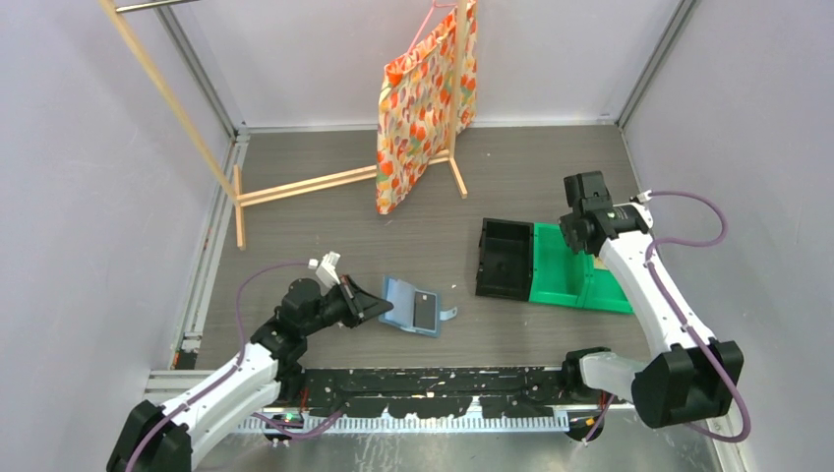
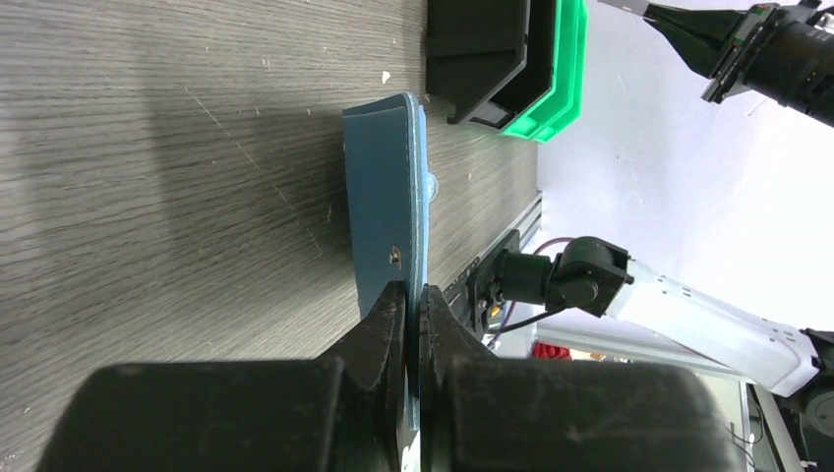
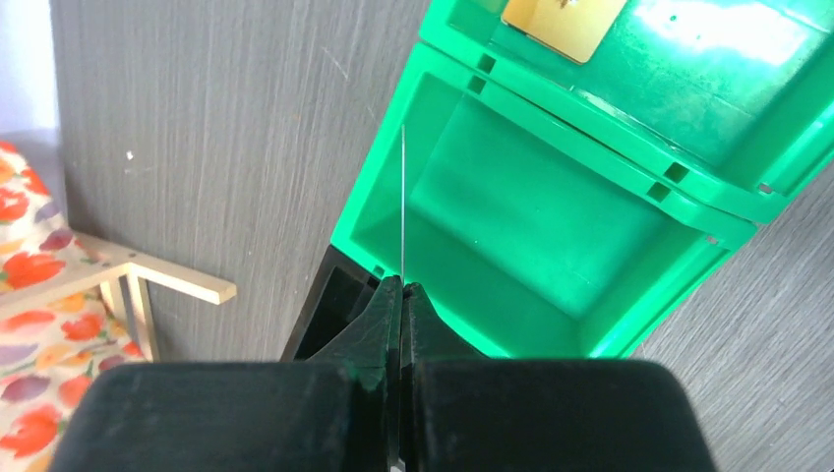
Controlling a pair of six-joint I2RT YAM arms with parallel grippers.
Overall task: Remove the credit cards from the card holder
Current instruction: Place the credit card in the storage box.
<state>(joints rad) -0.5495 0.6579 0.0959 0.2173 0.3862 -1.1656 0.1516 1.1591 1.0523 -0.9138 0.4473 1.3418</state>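
My right gripper should keep moving down until the thin credit card (image 3: 402, 202), which hangs edge-on over the green bin's empty compartment (image 1: 557, 273), is within the compartment's sides, and then let go.
The teal-blue card holder (image 1: 401, 296) is held open above the table, a dark credit card (image 1: 426, 311) on its inner face. My left gripper (image 1: 379, 310) is shut on the holder's near edge; in the left wrist view the holder (image 2: 388, 197) stands on edge between the closed fingers of that gripper (image 2: 415, 295). My right gripper (image 1: 580, 231) hovers over the green bin (image 1: 575, 280). It (image 3: 401, 285) is shut on a thin credit card (image 3: 403, 197) seen edge-on as a pale line. A tan-yellow card (image 3: 563, 25) lies in the bin's other compartment.
A black bin (image 1: 505, 258) sits against the green bin's left side. At the back stands a wooden rack (image 1: 295, 187) with a flowered bag (image 1: 423, 98) hanging on it. Walls close in on the left, right and rear.
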